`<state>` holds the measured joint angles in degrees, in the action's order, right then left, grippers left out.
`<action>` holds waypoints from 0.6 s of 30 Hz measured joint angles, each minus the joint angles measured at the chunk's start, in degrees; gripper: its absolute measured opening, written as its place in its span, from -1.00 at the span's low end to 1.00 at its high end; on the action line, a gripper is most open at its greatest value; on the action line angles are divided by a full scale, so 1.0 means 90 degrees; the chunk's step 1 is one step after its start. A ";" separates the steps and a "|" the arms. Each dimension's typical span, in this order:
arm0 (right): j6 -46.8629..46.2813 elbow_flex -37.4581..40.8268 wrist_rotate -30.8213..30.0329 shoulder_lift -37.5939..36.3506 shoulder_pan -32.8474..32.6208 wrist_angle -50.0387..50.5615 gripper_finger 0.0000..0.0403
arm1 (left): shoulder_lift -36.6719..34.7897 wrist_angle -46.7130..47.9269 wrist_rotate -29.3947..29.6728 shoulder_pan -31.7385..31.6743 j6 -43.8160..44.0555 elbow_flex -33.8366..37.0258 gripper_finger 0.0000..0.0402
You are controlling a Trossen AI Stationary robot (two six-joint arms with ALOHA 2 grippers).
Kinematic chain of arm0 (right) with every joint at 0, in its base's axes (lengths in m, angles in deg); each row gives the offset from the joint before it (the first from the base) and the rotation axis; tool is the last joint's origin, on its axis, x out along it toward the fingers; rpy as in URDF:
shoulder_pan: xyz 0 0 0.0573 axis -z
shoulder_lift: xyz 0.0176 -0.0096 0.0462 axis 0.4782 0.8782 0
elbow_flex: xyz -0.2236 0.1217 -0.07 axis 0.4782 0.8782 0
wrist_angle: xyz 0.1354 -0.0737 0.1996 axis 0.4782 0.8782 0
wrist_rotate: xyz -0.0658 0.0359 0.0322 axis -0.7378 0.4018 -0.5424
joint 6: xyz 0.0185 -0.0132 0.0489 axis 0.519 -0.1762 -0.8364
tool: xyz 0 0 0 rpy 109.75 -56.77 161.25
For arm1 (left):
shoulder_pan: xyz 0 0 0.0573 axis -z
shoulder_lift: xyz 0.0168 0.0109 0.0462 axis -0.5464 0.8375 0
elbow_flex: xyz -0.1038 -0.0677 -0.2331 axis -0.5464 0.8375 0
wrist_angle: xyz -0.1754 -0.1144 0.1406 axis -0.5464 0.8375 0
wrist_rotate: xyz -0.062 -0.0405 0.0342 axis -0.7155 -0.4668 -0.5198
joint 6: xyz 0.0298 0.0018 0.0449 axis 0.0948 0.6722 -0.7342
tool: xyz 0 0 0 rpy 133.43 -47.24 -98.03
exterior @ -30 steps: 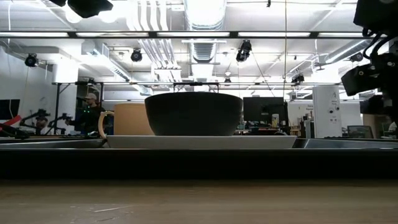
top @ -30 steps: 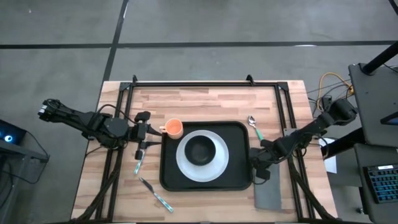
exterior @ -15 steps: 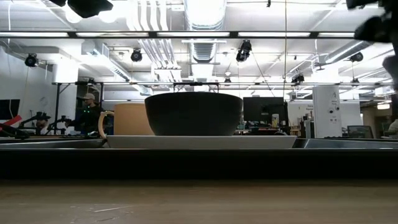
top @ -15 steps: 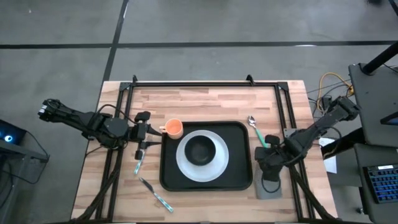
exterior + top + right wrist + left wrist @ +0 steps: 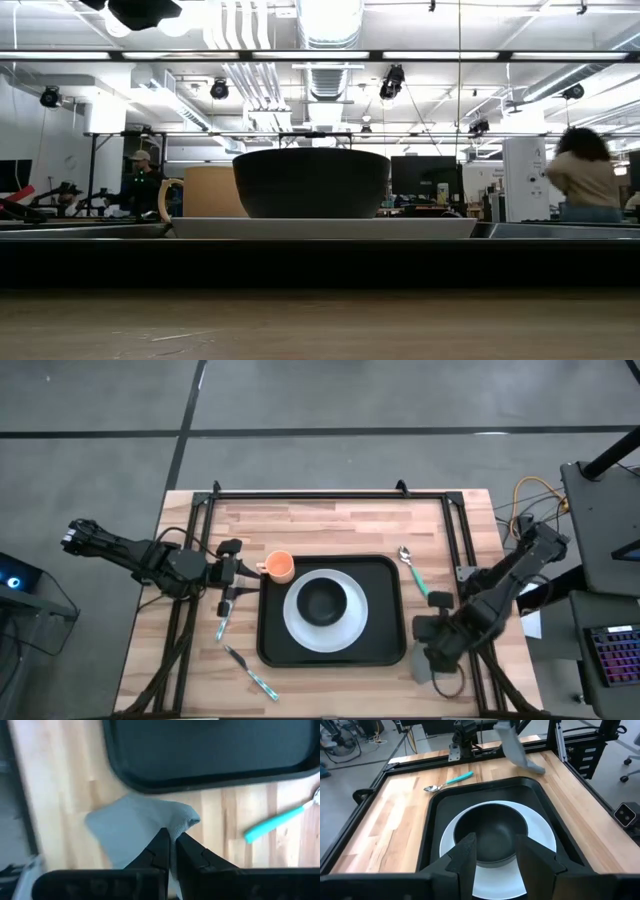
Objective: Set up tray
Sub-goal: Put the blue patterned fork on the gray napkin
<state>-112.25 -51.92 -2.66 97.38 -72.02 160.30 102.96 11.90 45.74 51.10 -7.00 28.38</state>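
The grey napkin (image 5: 421,665) is hanging outside the tray's rim. Next, my right gripper swings outward over the tray and puts the napkin down along the tray's free strip (image 5: 385,605) on the spoon's side.
The black tray (image 5: 385,645) lies mid-table and carries a white plate (image 5: 345,635) with a black bowl (image 5: 322,601) on it. An orange cup (image 5: 279,566) stands in the tray's far left corner. My left gripper (image 5: 240,573) hovers open beside the cup, with the bowl seen past its fingers (image 5: 495,851). To the right of the tray's near right corner, my right gripper (image 5: 432,653) is shut on the grey napkin (image 5: 132,827), which also shows in the left wrist view (image 5: 516,749). My right gripper pinches a bunched fold of the napkin (image 5: 181,824) between its two fingers, coming from above and pointing down. The cloth hangs slack below the fingers. Whether its lower end (image 5: 537,769) touches the table, I cannot tell.
A spoon with a teal handle (image 5: 411,567) lies on the wood right of the tray's far right corner. Two more pieces of cutlery (image 5: 223,622) (image 5: 251,673) lie left of the tray. A black frame (image 5: 330,494) borders the table. People stand in the room behind.
My right gripper, staying shut, has risen and gone toward the table's near edge. The napkin, which lay flat on the wood, has been drawn up by one end, bunched, and now hangs below the fingers. The gripper has left the low view.
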 joint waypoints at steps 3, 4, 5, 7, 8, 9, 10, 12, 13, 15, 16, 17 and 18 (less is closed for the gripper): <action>-0.0265 -0.0620 0.0072 0.0138 -0.0171 0.0390 -0.96 | 0.0001 -0.0002 0.0001 0.0000 0.0009 -0.0019 -0.41; -0.0278 -0.0806 0.0066 0.0184 -0.0182 0.0419 -0.96 | -0.0001 -0.0004 0.0001 0.0000 0.0029 -0.0024 -0.41; -0.0246 -0.0959 0.0066 0.0227 -0.0171 0.0413 -0.96 | -0.0001 -0.0005 0.0000 0.0000 0.0065 -0.0027 -0.41; 0.0001 -0.1247 0.0067 0.0362 -0.0042 0.0370 -0.96 | 0.0000 0.0000 0.0001 0.0000 0.0113 -0.0027 -0.41; 0.0204 -0.1350 0.0075 0.0441 0.0051 0.0319 -0.96 | 0.0001 -0.0002 0.0001 0.0000 0.0118 -0.0027 -0.41; 0.0423 -0.1433 0.0137 0.0538 0.0153 0.0277 -0.96 | 0.0001 -0.0002 0.0001 0.0000 0.0118 -0.0027 -0.41; 0.0654 -0.1477 0.0224 0.0634 0.0245 0.0267 -0.96 | -0.0001 -0.0003 0.0001 0.0000 0.0119 -0.0027 -0.41; 0.1146 -0.1528 0.0390 0.0847 0.0447 0.0138 -0.96 | 0.0001 -0.0001 0.0000 0.0000 0.0180 -0.0027 -0.41; 0.1414 -0.1539 0.0422 0.0912 0.0532 -0.0007 -0.96 | 0.0001 -0.0002 0.0001 0.0000 0.0186 -0.0027 -0.41; 0.1885 -0.1540 0.0425 0.0990 0.0700 -0.0209 -0.96 | -0.0001 -0.0004 0.0001 0.0000 0.0186 -0.0027 -0.41; 0.2074 -0.1535 0.0440 0.0998 0.0802 -0.0246 -0.96 | 0.0000 -0.0004 0.0001 0.0000 0.0186 -0.0025 -0.41; 0.2217 -0.1510 0.0435 0.1001 0.0898 -0.0250 -0.96 | 0.0001 -0.0001 0.0001 0.0000 0.0186 -0.0024 -0.41; 0.2305 -0.1477 0.0404 0.1000 0.1015 -0.0237 -0.96 | 0.0000 -0.0001 0.0001 0.0000 0.0186 -0.0024 -0.41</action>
<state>-91.50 -65.22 0.97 106.38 -62.89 158.17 102.96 11.90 45.75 51.10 -5.32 28.16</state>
